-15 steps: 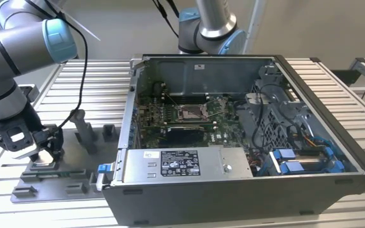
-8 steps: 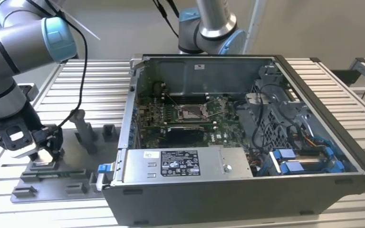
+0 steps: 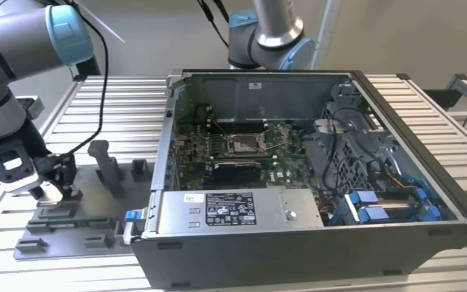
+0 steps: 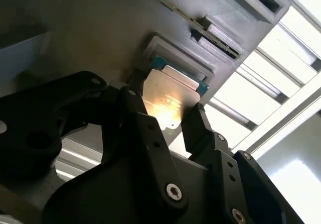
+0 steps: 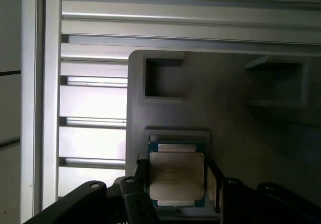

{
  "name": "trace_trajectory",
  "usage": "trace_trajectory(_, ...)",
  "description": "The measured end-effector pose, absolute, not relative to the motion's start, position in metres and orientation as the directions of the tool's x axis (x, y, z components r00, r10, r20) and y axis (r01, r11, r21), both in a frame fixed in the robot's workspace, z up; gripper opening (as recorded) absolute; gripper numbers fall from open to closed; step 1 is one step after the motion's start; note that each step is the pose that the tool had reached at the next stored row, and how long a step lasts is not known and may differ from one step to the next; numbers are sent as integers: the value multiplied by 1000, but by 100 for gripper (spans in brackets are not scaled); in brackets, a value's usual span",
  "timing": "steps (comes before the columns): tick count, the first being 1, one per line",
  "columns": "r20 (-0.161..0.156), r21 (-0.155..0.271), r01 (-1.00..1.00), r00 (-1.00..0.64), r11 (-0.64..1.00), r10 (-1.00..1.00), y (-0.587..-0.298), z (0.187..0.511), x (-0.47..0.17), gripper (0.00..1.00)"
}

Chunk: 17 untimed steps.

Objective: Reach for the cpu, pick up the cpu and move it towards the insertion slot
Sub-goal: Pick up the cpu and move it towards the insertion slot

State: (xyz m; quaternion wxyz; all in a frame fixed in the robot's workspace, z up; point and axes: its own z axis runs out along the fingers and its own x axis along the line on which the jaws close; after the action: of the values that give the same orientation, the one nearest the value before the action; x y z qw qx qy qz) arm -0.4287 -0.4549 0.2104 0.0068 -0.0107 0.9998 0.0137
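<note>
The grey holder's low ledge [image 5: 178, 132] leaves the top and sides of the cpu [image 5: 177, 176] uncovered, so the cpu will come out of the holder when the robot lifts.
The cpu [image 5: 176, 184] is a small square chip with a silvery top on a green-edged board. It is held in my gripper just above its grey holder on the fixture plate [image 3: 95, 210], at the exterior view's left. My gripper [image 3: 53, 193] is down over it. In both wrist views the black fingers [image 4: 131, 99] stand on either side of the cpu [image 4: 169, 89], pressed against its edges, and the gripper [image 5: 177, 174] is closed on it. The insertion slot [image 3: 244, 144] is the metal-framed socket on the green board inside the open computer case, far to the exterior view's right of the gripper.
The open computer case [image 3: 298, 243] fills the middle and right of the ribbed metal table [image 3: 112, 97]. Grey fixture posts [image 3: 107, 167] rise between my gripper and the case wall. A second arm's base [image 3: 270, 36] stands behind the case. Empty recesses [image 5: 163, 78] sit beside the cpu holder.
</note>
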Motion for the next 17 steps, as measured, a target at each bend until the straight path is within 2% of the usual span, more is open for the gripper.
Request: trace_trajectory(17, -14, 27, -22, -1000, 999, -21, -455, 276, -429, 0)
